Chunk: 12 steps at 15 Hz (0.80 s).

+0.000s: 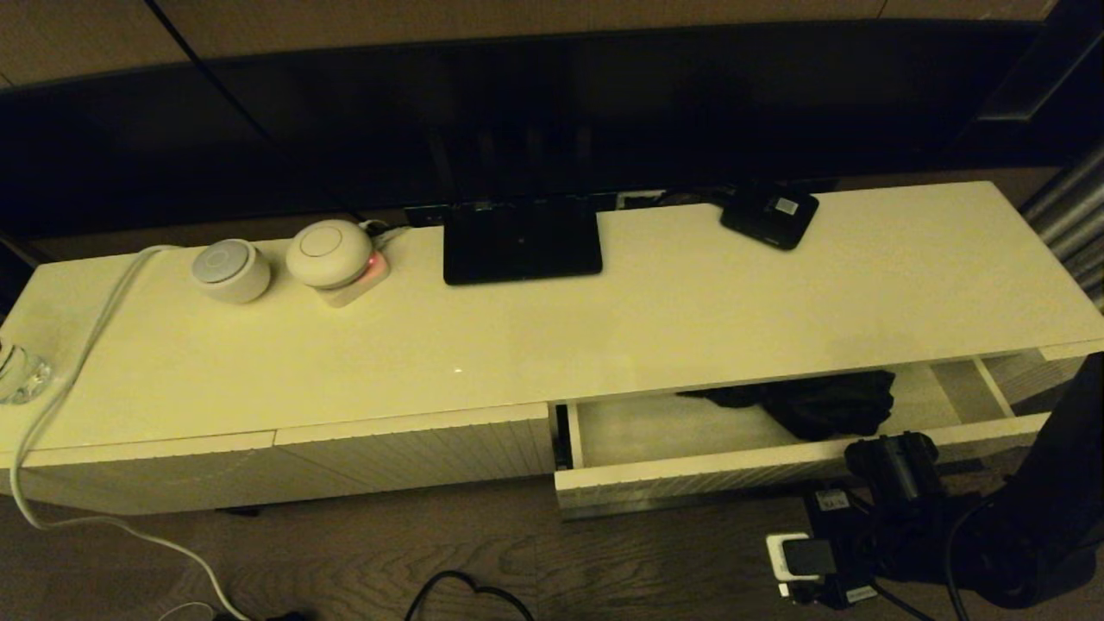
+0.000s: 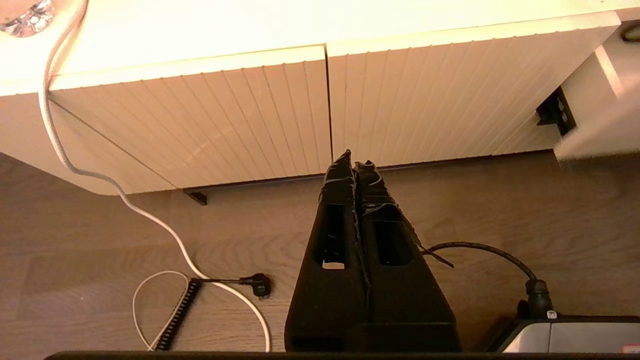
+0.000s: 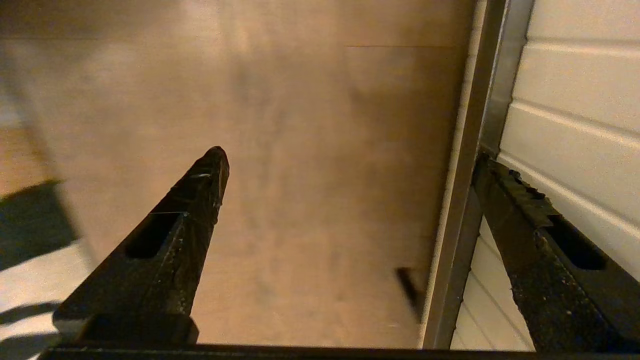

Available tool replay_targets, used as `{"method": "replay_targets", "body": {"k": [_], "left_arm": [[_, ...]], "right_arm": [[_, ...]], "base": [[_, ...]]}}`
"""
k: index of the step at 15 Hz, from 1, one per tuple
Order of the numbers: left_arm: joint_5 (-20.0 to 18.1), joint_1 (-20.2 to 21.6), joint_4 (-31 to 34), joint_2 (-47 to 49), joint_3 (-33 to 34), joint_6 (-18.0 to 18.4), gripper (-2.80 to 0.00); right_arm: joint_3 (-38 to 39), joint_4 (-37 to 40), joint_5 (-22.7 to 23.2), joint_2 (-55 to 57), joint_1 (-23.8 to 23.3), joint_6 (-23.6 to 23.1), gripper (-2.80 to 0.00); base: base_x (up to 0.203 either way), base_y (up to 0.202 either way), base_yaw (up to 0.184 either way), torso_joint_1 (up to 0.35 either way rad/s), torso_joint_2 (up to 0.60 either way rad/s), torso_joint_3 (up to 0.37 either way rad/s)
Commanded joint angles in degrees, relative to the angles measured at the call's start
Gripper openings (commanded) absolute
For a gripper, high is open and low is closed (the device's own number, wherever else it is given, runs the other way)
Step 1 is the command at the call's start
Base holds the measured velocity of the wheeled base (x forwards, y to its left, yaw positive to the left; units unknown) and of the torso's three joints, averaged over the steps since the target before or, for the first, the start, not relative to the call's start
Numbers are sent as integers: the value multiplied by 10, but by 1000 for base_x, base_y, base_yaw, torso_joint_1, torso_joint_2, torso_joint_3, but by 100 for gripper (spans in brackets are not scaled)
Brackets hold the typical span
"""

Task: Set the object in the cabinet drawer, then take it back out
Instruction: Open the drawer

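Note:
The cabinet top covers the black umbrella's back edge (image 1: 792, 383), so the cabinet drawer (image 1: 714, 465) will slide out further and bring the umbrella clear when the robot pulls.
The cabinet drawer (image 1: 776, 470) stands pulled out at the right of the low cream cabinet. Inside it lies the black umbrella (image 1: 819, 401), its bunched fabric partly hidden under the cabinet top. My right gripper (image 1: 897, 457) is at the drawer's front, just in front of the umbrella. In the right wrist view the right gripper (image 3: 350, 157) is open, one finger against the ribbed front (image 3: 575, 100), the other over a brown surface, nothing between them. My left gripper (image 2: 354, 157) is shut and empty, low before the closed ribbed panels (image 2: 250, 115).
On the cabinet top are a flat black box with a white label (image 1: 770, 214), a black screen base (image 1: 522, 237), two round white devices (image 1: 231, 269) (image 1: 329, 252) and a glass (image 1: 17, 371). A white cable (image 1: 60, 405) runs down to the floor. A black plug lies on the floor in front of the closed panels.

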Motion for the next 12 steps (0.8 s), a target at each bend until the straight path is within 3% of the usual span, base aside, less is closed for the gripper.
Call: {"method": "replay_targets", "body": {"k": [1,10,11,12], "left_arm": [[0,0,0,0,2,0,-280],[0,0,0,0,2,0,-280],[0,0,0,0,2,0,-280],[0,0,0,0,2,0,-280]], "right_arm": [[31,-7,2,-9,0,-5,0],[76,-7,27,-165,3,-3,0],[93,8,28,-189,2,-3,-280],[103,30,28,-218,1,-3,-280]], "base": [[0,0,0,0,0,0],[0,0,0,0,0,0],[0,0,0,0,0,0],[0,0,0,37,-2,3]]}}
